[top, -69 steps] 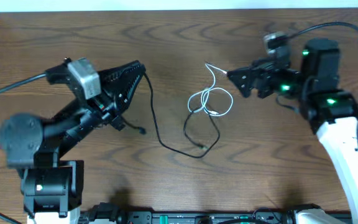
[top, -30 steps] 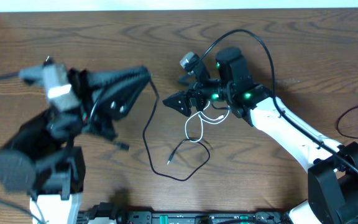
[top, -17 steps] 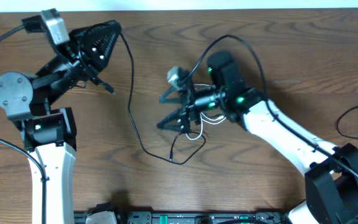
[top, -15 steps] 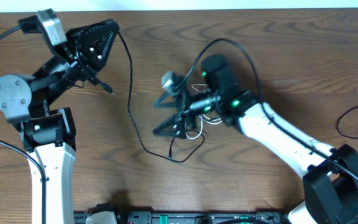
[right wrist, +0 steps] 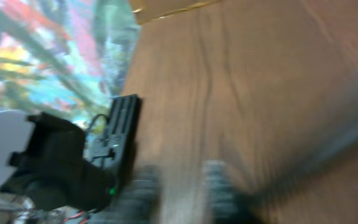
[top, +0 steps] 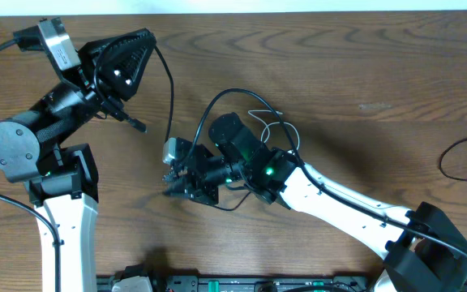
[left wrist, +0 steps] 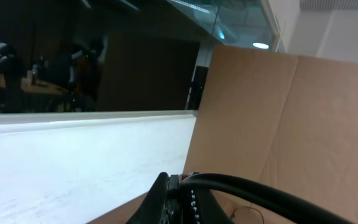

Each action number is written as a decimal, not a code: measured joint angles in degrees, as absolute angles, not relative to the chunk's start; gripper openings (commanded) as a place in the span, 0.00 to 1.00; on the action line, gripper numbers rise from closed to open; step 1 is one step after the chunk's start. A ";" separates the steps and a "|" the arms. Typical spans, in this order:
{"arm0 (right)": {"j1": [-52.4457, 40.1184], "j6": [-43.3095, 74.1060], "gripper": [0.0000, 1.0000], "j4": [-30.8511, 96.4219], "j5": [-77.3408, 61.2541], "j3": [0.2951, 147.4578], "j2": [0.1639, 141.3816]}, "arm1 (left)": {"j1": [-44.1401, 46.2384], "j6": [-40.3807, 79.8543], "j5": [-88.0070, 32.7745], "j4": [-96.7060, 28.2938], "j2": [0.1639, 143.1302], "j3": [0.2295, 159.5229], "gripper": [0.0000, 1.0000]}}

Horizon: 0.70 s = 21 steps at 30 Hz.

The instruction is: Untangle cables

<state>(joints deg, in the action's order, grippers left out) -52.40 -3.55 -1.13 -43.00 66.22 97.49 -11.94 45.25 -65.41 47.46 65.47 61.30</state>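
My right gripper should take the black cable hanging from my left gripper and pull it aside before my left gripper draws the white cable away.
My left gripper is raised at the far left, shut on the black cable. That cable hangs down from it toward the table's middle, its plug end dangling. In the left wrist view the shut left gripper pinches the black cable. The white cable lies looped behind my right wrist. My right gripper is low over the table's middle, where the black cable runs under it. In the blurred right wrist view the right gripper shows fingers apart, bare wood between them.
A thin black cable curls on the table at the right edge. The left arm's base stands to the front and left of the right gripper. A cardboard wall rises at the table's left end, and the table's far edge runs along the top.
The right arm swept left and toward the front, past the white loops, and its fingers drew closer together. The left arm kept the black cable lifted, barely shifting.
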 measured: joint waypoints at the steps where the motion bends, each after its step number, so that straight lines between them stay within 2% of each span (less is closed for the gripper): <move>1: -52.31 -2.48 0.01 -1.10 -41.04 66.22 97.49 | -11.94 45.25 -65.69 47.46 65.47 61.30 0.08; 8: -48.77 2.55 0.01 -1.13 -35.97 66.22 97.49 | -11.94 45.25 -65.91 47.46 65.47 61.30 0.08; 9: -48.18 3.09 0.01 -1.13 -35.73 66.22 97.49 | -11.94 45.25 -65.91 47.46 65.47 61.30 0.10; 10: -47.44 3.77 0.01 -1.19 -35.46 66.22 97.49 | -11.94 45.25 -65.93 47.46 65.47 61.30 0.24; 12: -46.46 4.43 0.01 -1.56 -35.11 66.22 97.49 | -11.97 45.34 -66.00 47.07 65.47 61.30 0.59; 14: -45.47 5.04 0.01 -2.44 -35.05 66.22 97.49 | -11.94 45.45 -66.15 44.82 65.36 61.30 0.72; 16: -43.90 5.93 0.01 -3.44 -34.98 66.22 97.36 | -11.97 45.78 -66.15 41.04 65.25 61.30 0.79; 21: -35.68 10.07 0.01 -8.51 -37.08 66.19 94.06 | -13.41 45.58 -66.28 32.32 65.49 61.30 0.83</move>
<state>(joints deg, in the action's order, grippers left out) -35.68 10.07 -8.51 -37.08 66.19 94.06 -13.41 45.58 -66.28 32.32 65.49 61.30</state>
